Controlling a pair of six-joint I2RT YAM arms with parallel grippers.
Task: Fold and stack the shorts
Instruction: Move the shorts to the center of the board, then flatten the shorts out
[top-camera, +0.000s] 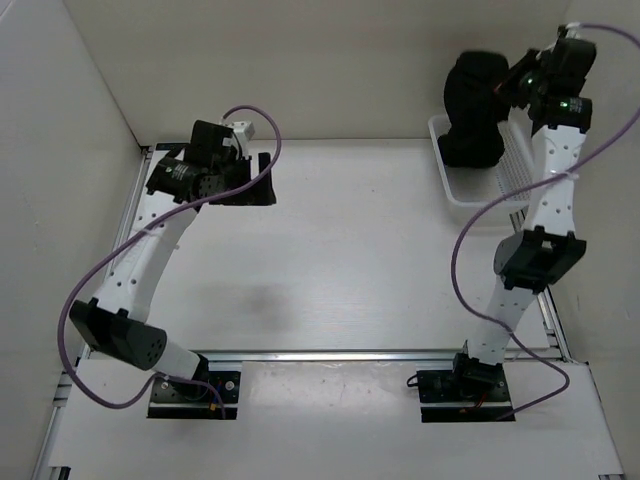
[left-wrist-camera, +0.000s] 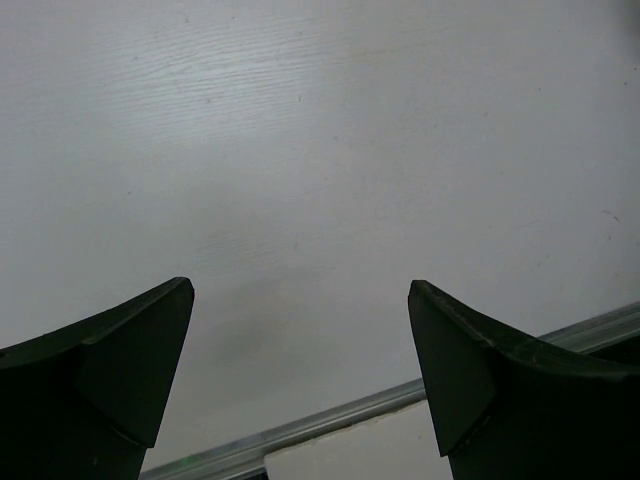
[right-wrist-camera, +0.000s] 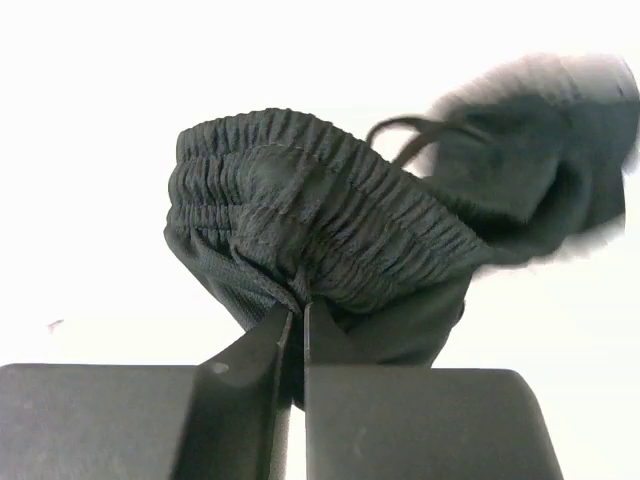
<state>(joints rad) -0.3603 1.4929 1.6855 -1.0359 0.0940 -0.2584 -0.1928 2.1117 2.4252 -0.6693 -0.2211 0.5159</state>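
Next, I set the shorts down in the middle of the table and grab the waistband's free side (right-wrist-camera: 415, 225) with my left gripper before I fold them, because the shorts hang bunched (top-camera: 474, 110) from my right gripper alone.
The black shorts (top-camera: 475, 110) hang bunched from my right gripper (top-camera: 515, 85), lifted above the white basket (top-camera: 455, 185) at the far right. In the right wrist view the gripper (right-wrist-camera: 300, 310) is shut on the gathered elastic waistband of the shorts (right-wrist-camera: 330, 230), and a thin black drawstring (right-wrist-camera: 415, 135) loops out above it. My left gripper (top-camera: 262, 180) is open and empty at the far left, over the bare white table (left-wrist-camera: 320, 150); its two dark fingers (left-wrist-camera: 130, 370) stand wide apart.
White walls close in the table on the left, back and right. A metal rail (top-camera: 330, 355) runs along the near edge between the arm bases. Purple cables loop beside both arms.
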